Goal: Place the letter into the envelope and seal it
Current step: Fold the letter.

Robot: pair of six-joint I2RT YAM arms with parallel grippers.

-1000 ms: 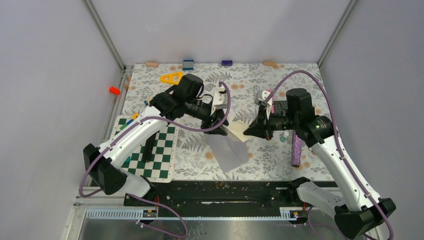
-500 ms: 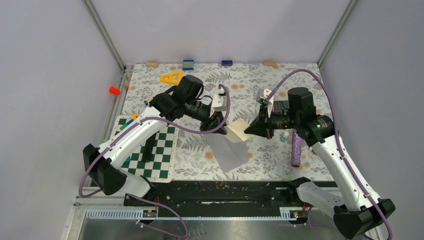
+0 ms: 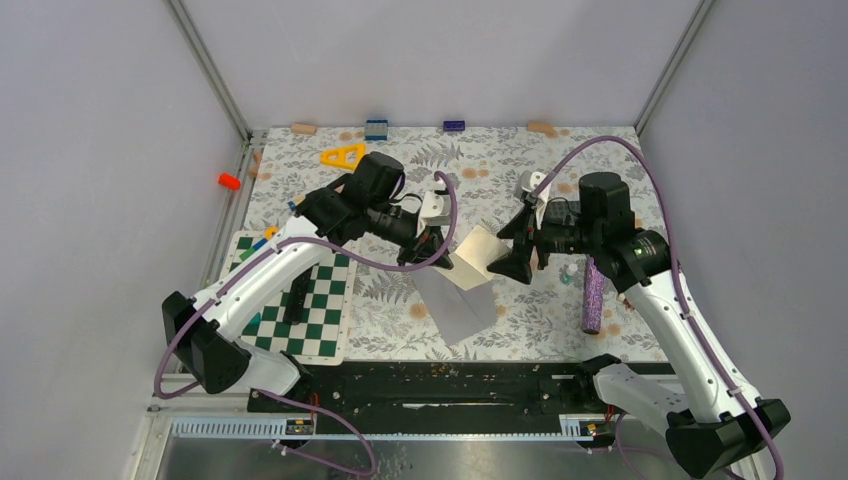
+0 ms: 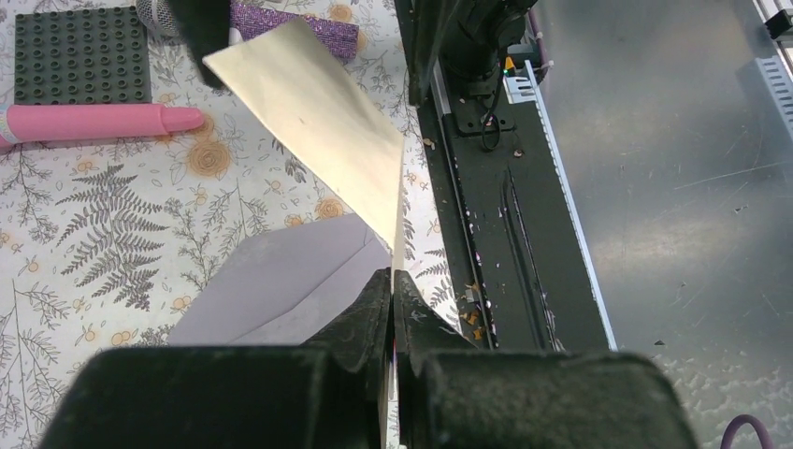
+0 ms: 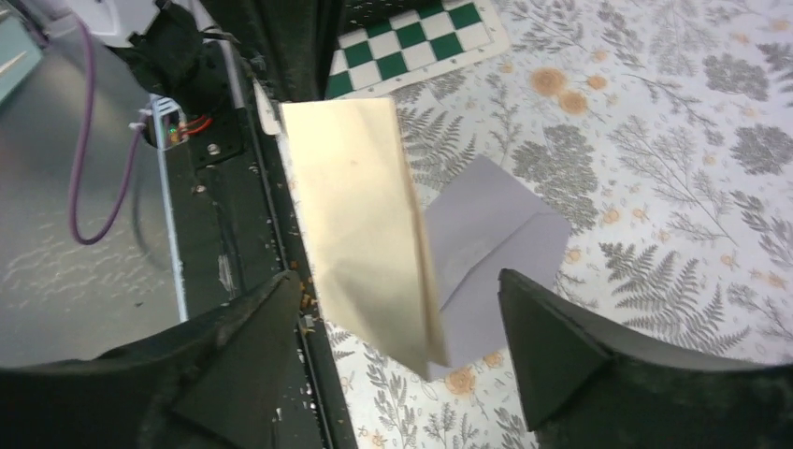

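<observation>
I should move my right gripper in and pinch the letter nearer my left gripper [image 3: 468,272], because the letter's loose end [image 3: 488,247] slants broadside across my right gripper's open fingers.
The tan letter [image 3: 476,256] hangs in the air over the middle of the table, folded. My left gripper [image 3: 442,252] is shut on its left edge; the left wrist view shows the letter [image 4: 323,122] running up from the closed fingertips [image 4: 374,299]. My right gripper [image 3: 512,255] stands open just right of the sheet, its fingers [image 5: 552,346] wide on either side of the letter [image 5: 360,234] without touching it. The grey envelope [image 3: 457,305] lies flat on the floral cloth below, and in both wrist views the envelope [image 4: 281,285] [image 5: 486,243] shows its flap lines.
A chessboard [image 3: 310,305] lies at the left. A purple glitter tube [image 3: 592,300] lies beside the right arm. A pink marker [image 4: 93,122] and a dark studded plate [image 4: 82,54] lie on the cloth. Small blocks [image 3: 376,128] and a yellow triangle [image 3: 343,155] line the far edge.
The right gripper has opened and let go of the letter. The left gripper has closed on the letter's left edge, and the sheet now stands more upright.
</observation>
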